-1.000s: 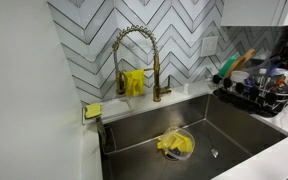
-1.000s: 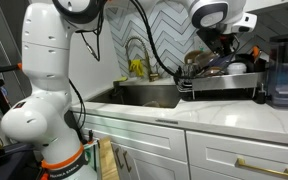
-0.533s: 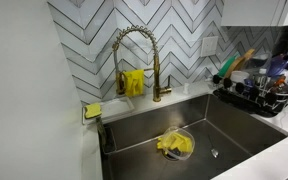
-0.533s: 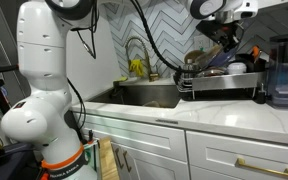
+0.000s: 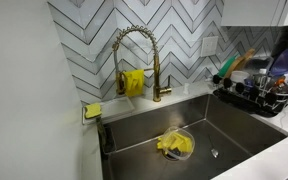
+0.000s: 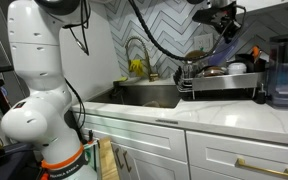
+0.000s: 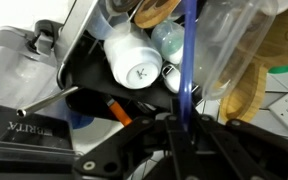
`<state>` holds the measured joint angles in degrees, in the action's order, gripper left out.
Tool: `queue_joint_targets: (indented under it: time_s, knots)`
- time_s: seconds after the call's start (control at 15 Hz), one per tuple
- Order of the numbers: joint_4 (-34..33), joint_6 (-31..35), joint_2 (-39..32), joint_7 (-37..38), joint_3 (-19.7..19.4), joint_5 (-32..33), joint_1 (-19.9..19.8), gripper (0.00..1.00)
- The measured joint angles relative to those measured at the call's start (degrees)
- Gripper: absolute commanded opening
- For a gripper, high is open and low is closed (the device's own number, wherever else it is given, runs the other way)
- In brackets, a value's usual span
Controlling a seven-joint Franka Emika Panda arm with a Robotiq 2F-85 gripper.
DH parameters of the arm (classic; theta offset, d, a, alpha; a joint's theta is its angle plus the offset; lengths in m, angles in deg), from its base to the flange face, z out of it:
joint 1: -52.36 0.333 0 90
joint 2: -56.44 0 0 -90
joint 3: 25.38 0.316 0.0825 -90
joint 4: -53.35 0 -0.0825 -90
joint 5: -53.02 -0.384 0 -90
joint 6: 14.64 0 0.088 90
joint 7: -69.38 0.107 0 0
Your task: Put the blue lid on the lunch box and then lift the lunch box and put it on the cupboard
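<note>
The blue lid is hanging on the white cup's side of the lunch box, so my gripper should move it to the wooden dish's side before I lower it.
In the wrist view my gripper is shut on the thin edge of the blue lid, which runs up from between the fingers. A clear plastic lunch box lies right beside the lid; I cannot tell whether they are joined. In an exterior view the gripper hangs high above the dish rack. In an exterior view a blue shape shows above the rack. The cupboard top is out of view.
The rack below holds a white cup, a wooden utensil and an orange-handled tool. A gold faucet stands behind the steel sink, with a yellow cloth in a bowl. A black appliance stands beside the rack.
The arm has risen: the gripper moved up from just above the dish rack to near the top of the exterior view, carrying the blue lid.
</note>
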<state>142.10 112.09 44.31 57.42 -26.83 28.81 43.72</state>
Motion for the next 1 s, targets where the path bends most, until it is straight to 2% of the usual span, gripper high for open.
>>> queue_joint_targets:
  time_s: [0.2,0.47,0.8,1.0]
  knots:
    - [0.31,-0.71,2.11,0.0,-0.67,3.13,-0.02,0.02]
    - [0.56,-3.55,4.39,-0.12,-1.27,2.54,-0.11,0.02]
    - [0.65,-10.96,6.36,-0.97,-1.86,-7.92,-0.89,0.02]
    - [1.98,-12.69,6.34,-2.08,-2.7,-14.57,-1.62,0.02]
